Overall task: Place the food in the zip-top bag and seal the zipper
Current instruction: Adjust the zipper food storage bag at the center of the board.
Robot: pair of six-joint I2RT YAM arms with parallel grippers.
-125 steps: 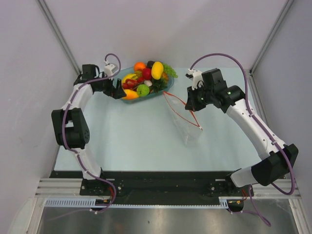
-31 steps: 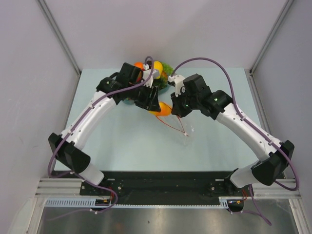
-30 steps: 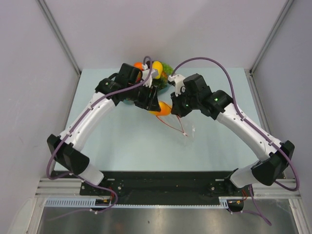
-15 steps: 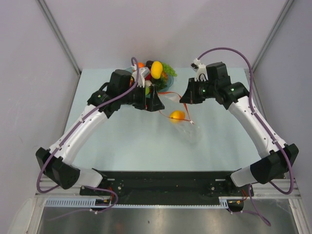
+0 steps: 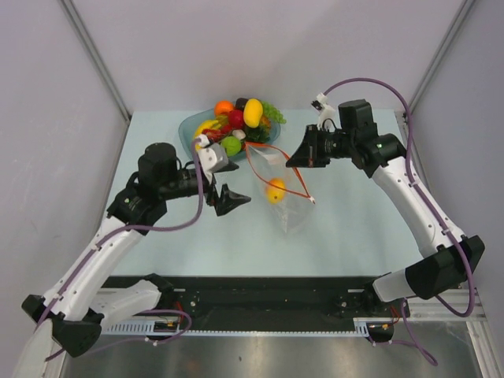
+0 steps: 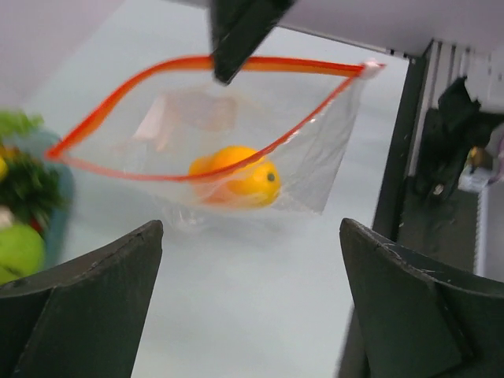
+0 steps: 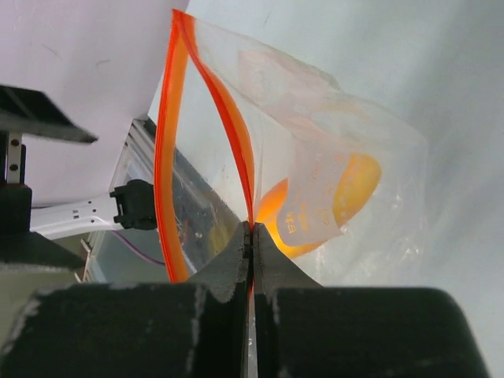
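Observation:
The bag's zipper corner (image 5: 247, 145) is hanging over the tray's edge. I should pull the bag clear of the tray with my right gripper before my left gripper gets more food.
The clear zip-top bag (image 5: 285, 206) hangs open at the table's middle, its red-orange zipper (image 5: 276, 148) gaping. One yellow-orange fruit (image 5: 276, 190) lies inside it; it also shows in the left wrist view (image 6: 236, 175) and the right wrist view (image 7: 346, 201). My right gripper (image 5: 298, 160) is shut on the zipper's far edge (image 7: 250, 206) and holds the mouth up. My left gripper (image 5: 230, 199) is open and empty, left of the bag and apart from it. The other food (image 5: 236, 122) sits piled in the teal tray (image 5: 187, 130) at the back.
The teal tray stands at the table's far middle, just behind the bag's mouth. The black front rail (image 5: 260, 295) runs along the near edge. Grey walls close in both sides.
My left gripper let go of the yellow-orange fruit into the bag and pulled back toward the near left. My right gripper lifted the bag's mouth wider.

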